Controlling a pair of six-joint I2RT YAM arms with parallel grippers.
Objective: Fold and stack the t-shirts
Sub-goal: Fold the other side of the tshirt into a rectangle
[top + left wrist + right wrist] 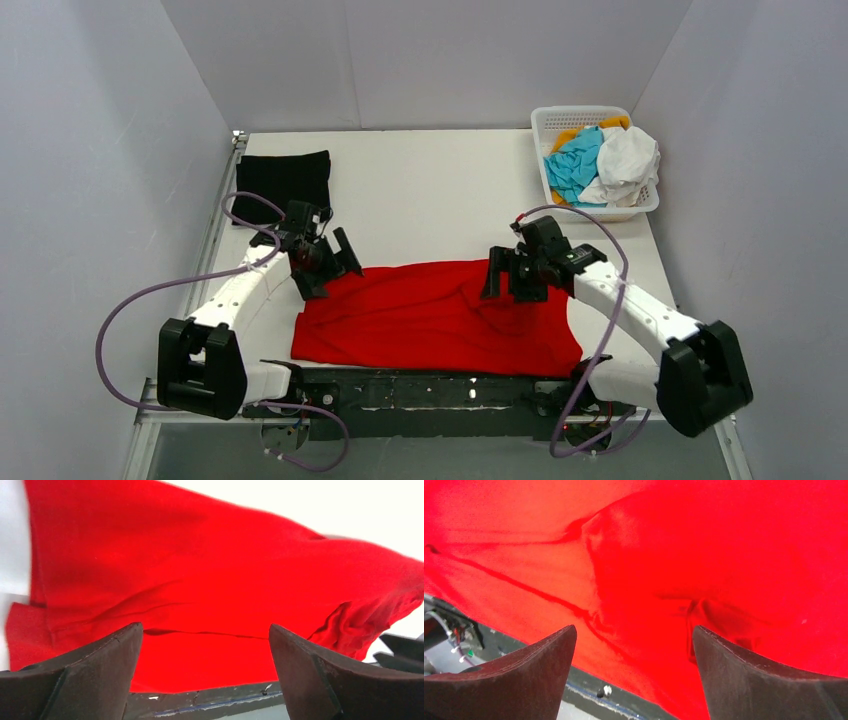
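The red t-shirt is lying crosswise along the front bar [430, 364], so the robot's right gripper needs to press down on the t-shirt's basket-side end [518, 314] with open fingers and swing it over to the far side before folding.
A large red t-shirt [430, 318] lies spread and wrinkled at the near middle of the table; it fills the left wrist view [210, 580] and the right wrist view [664, 565]. A black folded t-shirt [284, 182] lies at the far left. My left gripper [328, 262] is open and empty above the red shirt's far left corner. My right gripper [512, 277] is open and empty above its far right part. Cyan [575, 165], white [628, 160] and orange [566, 137] shirts sit crumpled in the basket.
A white plastic lattice basket [560, 118] stands at the far right corner. Grey walls enclose the table on three sides. The dark front rail [430, 390] runs along the near edge under the red shirt's hem.
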